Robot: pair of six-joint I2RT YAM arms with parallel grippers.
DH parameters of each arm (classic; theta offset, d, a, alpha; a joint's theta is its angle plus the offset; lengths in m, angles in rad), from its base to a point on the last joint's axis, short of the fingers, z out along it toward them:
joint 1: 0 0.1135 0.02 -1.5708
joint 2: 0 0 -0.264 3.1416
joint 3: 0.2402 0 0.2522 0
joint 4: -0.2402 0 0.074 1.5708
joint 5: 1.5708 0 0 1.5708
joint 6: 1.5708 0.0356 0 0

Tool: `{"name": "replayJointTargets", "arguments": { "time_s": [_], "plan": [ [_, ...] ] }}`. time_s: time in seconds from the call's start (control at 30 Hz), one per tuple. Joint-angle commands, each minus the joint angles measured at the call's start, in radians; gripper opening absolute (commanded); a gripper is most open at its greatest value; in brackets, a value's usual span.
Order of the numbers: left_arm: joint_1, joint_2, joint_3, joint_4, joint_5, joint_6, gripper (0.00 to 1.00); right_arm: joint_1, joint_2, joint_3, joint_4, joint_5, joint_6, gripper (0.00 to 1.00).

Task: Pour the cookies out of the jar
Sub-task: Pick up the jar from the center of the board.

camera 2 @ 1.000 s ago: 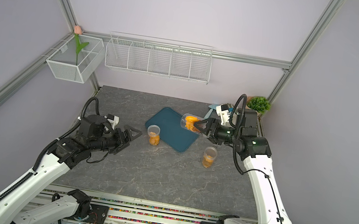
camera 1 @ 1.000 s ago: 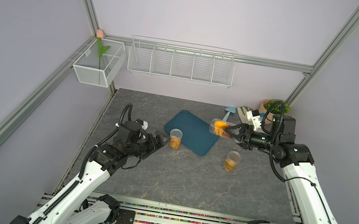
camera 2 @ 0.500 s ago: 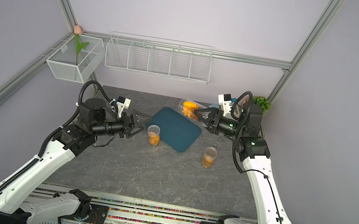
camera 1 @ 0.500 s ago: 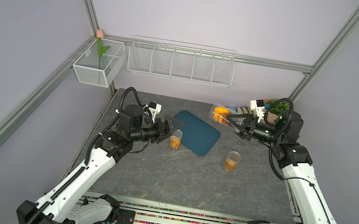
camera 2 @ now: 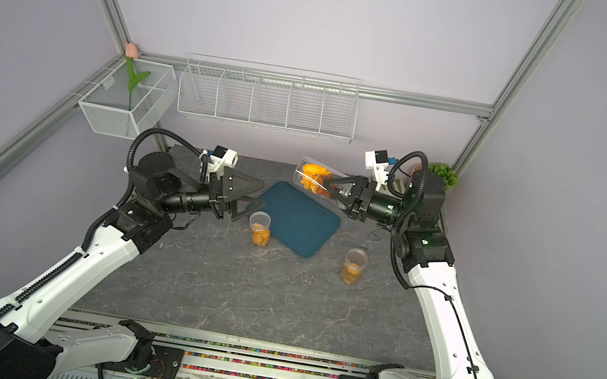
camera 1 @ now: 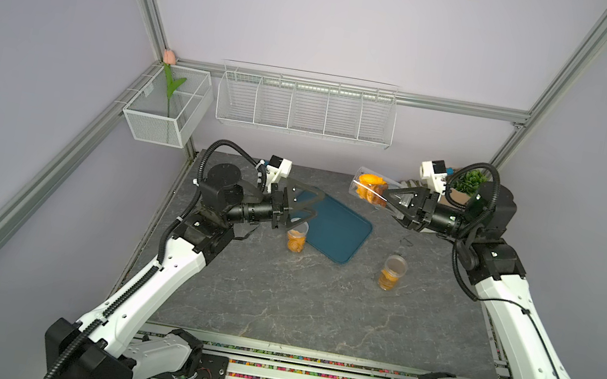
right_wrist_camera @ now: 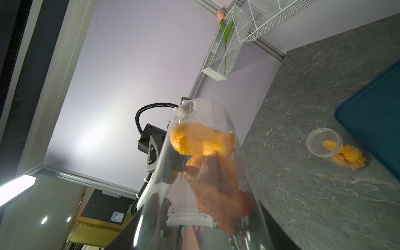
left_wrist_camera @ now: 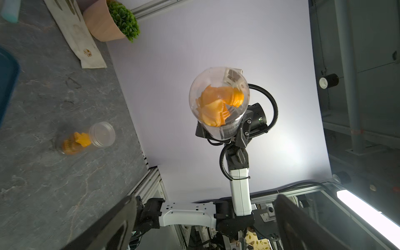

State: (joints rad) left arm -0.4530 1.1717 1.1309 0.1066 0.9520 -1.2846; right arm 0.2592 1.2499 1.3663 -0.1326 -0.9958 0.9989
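Observation:
The clear jar's loose end (camera 1: 356, 182) faces the left gripper's open fingers, so the left gripper keeps moving toward that end and closes around the clear jar's body (camera 1: 372, 189).
My right gripper (camera 1: 387, 200) (camera 2: 330, 184) is shut on a clear jar (camera 1: 371, 192) (camera 2: 314, 179), held almost level in the air behind the teal tray (camera 1: 333, 225). The orange-yellow cookies (camera 1: 369, 187) (right_wrist_camera: 201, 140) lie piled inside it. The left wrist view looks at the jar (left_wrist_camera: 218, 101) end on. My left gripper (camera 1: 318, 203) (camera 2: 263, 193) (left_wrist_camera: 205, 198) hangs open and empty above the tray's left edge, pointing at the held jar. In the right wrist view the jar (right_wrist_camera: 205, 173) fills the space between the jaws of my right gripper (right_wrist_camera: 199, 229).
Two small open jars of cookies stand on the grey table: one (camera 1: 296, 238) by the tray's left edge under my left gripper, one (camera 1: 391, 272) right of the tray. A potted plant (camera 1: 469, 182) sits at the back right. Wire baskets (camera 1: 305, 108) hang on the back wall.
My right gripper has lifted the jar higher and a little back. My left arm has risen higher above the table and swung right toward the tray, gripper still open.

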Motion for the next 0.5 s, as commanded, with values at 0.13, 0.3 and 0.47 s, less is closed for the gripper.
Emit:
{"name": "replayJointTargets", "arguments": {
  "time_s": [0.13, 0.3, 0.47],
  "plan": [
    [-0.016, 0.050, 0.046, 0.198, 0.173, -0.217, 0.99, 0.066, 0.027, 0.053, 0.049, -0.106, 0.050, 0.60],
    [-0.042, 0.071, 0.060, 0.219, 0.199, -0.260, 0.99, 0.107, 0.050, 0.073, 0.009, -0.148, 0.028, 0.60],
    [-0.067, 0.079, 0.063, 0.223, 0.217, -0.292, 0.99, 0.155, 0.056, 0.079, -0.056, -0.191, -0.020, 0.60]
  ]
}}
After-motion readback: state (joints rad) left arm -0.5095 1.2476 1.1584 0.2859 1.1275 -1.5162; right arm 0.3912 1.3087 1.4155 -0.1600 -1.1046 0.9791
